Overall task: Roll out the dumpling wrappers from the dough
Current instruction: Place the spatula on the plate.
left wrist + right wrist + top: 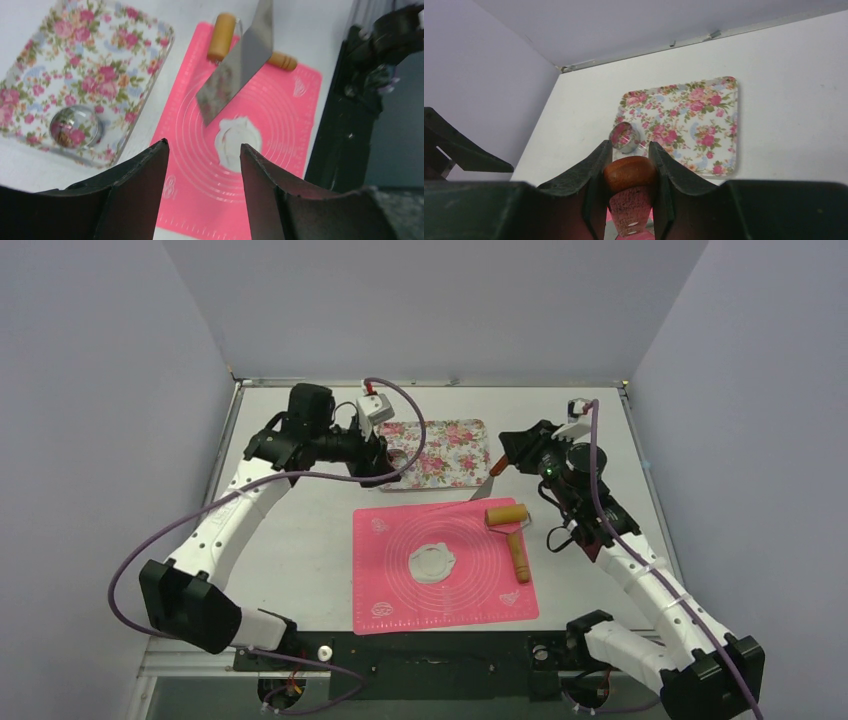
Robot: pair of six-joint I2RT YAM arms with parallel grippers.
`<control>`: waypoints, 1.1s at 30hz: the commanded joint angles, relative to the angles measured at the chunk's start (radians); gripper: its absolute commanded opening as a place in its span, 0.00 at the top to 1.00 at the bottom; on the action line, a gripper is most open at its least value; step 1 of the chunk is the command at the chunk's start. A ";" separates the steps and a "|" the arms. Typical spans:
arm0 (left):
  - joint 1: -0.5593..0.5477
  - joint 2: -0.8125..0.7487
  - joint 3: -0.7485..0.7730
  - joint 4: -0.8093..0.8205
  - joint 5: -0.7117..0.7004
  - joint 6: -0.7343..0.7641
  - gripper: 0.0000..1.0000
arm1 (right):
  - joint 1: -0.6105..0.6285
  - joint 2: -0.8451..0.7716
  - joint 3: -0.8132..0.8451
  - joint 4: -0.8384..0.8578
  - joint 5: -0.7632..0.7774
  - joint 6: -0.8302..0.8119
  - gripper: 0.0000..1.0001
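The robot's right gripper has the spatula with its blade slanting down (482, 490) toward the mat, so the left gripper should grab the wooden handle (500, 466) and turn the blade.
The dough (432, 563) is a flattened white patch with ragged edges in the middle of the pink mat (400, 605). A round mark shows in it; I cannot make out a separate cut wrapper. It also shows in the left wrist view (239, 142). My right gripper (515, 452) is shut on the wooden handle (630, 174) of a metal spatula, whose blade (235, 65) hangs above the mat's far edge. My left gripper (202, 145) is open and empty, held above the left end of the floral tray (455, 465). The metal ring cutter (75, 127) lies on the tray.
A wooden rolling pin (512, 530) lies on the mat's right side, handle toward the near edge. The tray (694, 117) with the ring cutter (625, 136) stands behind the mat. Grey walls enclose the table on the left, back and right.
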 commanded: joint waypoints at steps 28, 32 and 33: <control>-0.287 0.092 0.136 0.273 -0.132 -0.137 0.48 | 0.309 0.161 0.011 0.548 0.148 0.337 1.00; -0.287 0.111 0.150 0.274 -0.111 -0.148 0.48 | 0.304 0.167 -0.006 0.583 0.136 0.362 1.00; -0.287 0.115 0.156 0.274 -0.111 -0.154 0.48 | 0.302 0.171 -0.007 0.593 0.129 0.374 1.00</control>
